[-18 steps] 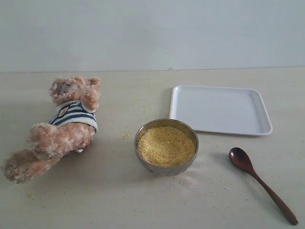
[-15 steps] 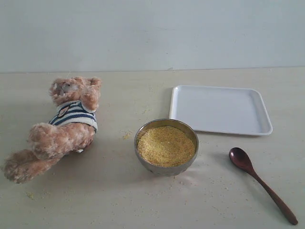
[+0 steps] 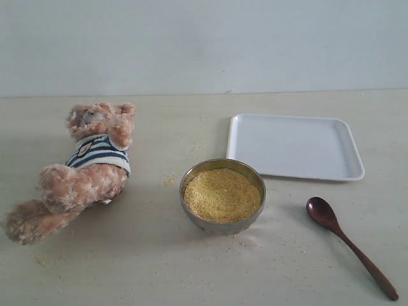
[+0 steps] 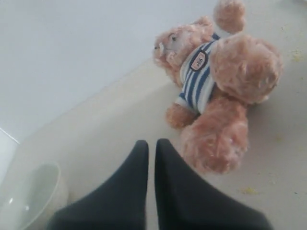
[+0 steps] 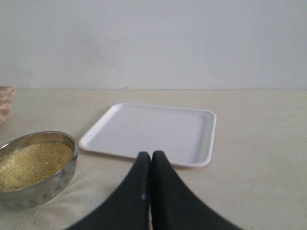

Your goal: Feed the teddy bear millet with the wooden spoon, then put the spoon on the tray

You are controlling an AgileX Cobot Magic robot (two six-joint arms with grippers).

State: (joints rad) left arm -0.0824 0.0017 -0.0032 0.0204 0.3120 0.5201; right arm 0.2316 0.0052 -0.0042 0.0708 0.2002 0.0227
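I can see the teddy bear lying on its back (image 3: 83, 182), so I should open my left gripper, take the teddy bear around the striped shirt (image 3: 100, 153) and lift it before I feed it millet.
The teddy bear (image 3: 80, 169) lies on its back at the table's left, striped shirt up; the left wrist view shows the teddy bear (image 4: 216, 81) beyond my left gripper (image 4: 151, 143), which is shut on nothing. The millet (image 3: 222, 194) fills a steel bowl (image 3: 222, 223) at centre. Right of the bowl the wooden spoon (image 3: 349, 245) lies flat, its bowl end toward the tray (image 3: 293, 146) behind it. My right gripper (image 5: 151, 155) is shut and empty, well back from the tray (image 5: 153, 132), with the millet (image 5: 31, 163) off to one side. Neither gripper appears in the exterior view.
Stray millet grains (image 3: 169, 182) are scattered on the beige table (image 3: 146, 255) around the bowl and bear. A plain wall (image 3: 204, 44) backs the table. A pale white bowl (image 4: 26, 199) sits at the edge of the left wrist view.
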